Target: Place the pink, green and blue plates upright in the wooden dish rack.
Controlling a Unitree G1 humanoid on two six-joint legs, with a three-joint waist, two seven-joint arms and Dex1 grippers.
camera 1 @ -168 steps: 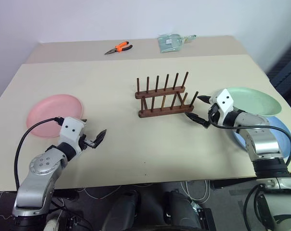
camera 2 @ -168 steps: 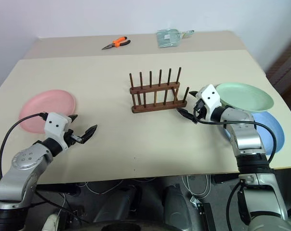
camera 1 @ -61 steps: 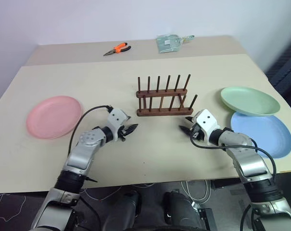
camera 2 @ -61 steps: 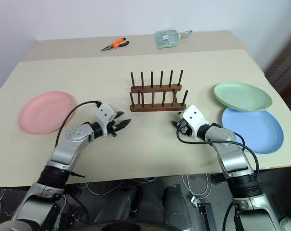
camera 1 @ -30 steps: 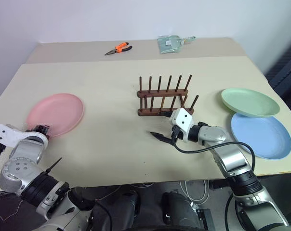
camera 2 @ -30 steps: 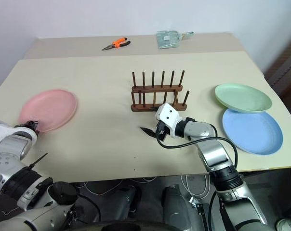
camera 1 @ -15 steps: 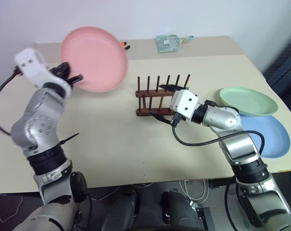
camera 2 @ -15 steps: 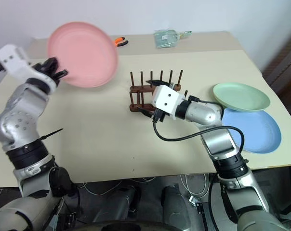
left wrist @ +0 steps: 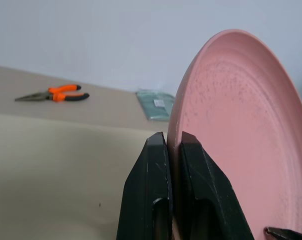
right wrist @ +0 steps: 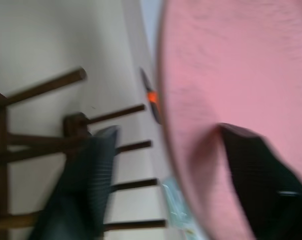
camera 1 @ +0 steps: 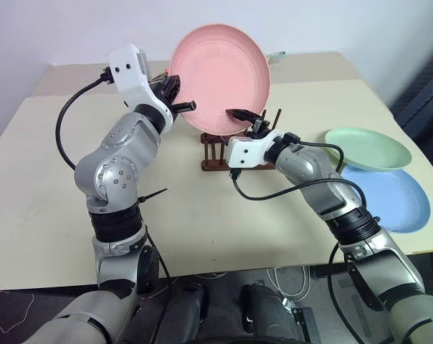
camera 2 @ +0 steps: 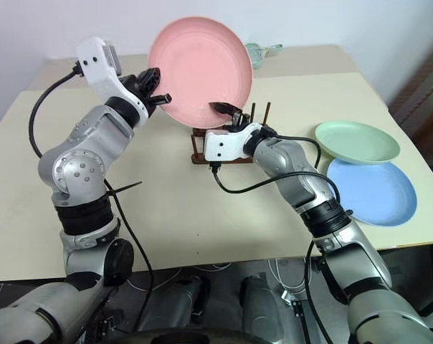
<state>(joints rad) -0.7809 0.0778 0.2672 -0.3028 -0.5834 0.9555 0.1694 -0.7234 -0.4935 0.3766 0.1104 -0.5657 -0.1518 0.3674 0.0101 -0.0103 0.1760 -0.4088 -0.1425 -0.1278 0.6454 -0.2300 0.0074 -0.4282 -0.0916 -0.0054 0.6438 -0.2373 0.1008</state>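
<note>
I should take the pink plate's lower rim (camera 1: 229, 130) with my right gripper and turn the plate in line, because my left gripper is holding the pink plate (camera 1: 220, 75) crosswise to the rack's slots.
The pink plate (camera 1: 220, 75) is held upright in the air just above the wooden dish rack (camera 1: 211, 165). My left gripper (left wrist: 173, 137) is shut on its left rim. My right gripper (camera 1: 246, 118) reaches the plate's lower rim from the right, in front of the rack. Its fingers (right wrist: 86, 175) stand apart, one on each side of the rim, with a gap on the back side. The green plate (camera 1: 367, 147) lies flat at the table's right, overlapping the blue plate (camera 1: 392, 201) nearer me.
Orange-handled pliers (left wrist: 53, 93) and a greenish packet (left wrist: 155, 103) lie on the far table behind the plate. Bare tabletop (camera 1: 30, 165) stretches left of the rack and in front of it.
The left arm has lifted the pink plate off the table's left side and swung it right, over the rack. The right gripper has risen and rolled to the plate's lower rim.
</note>
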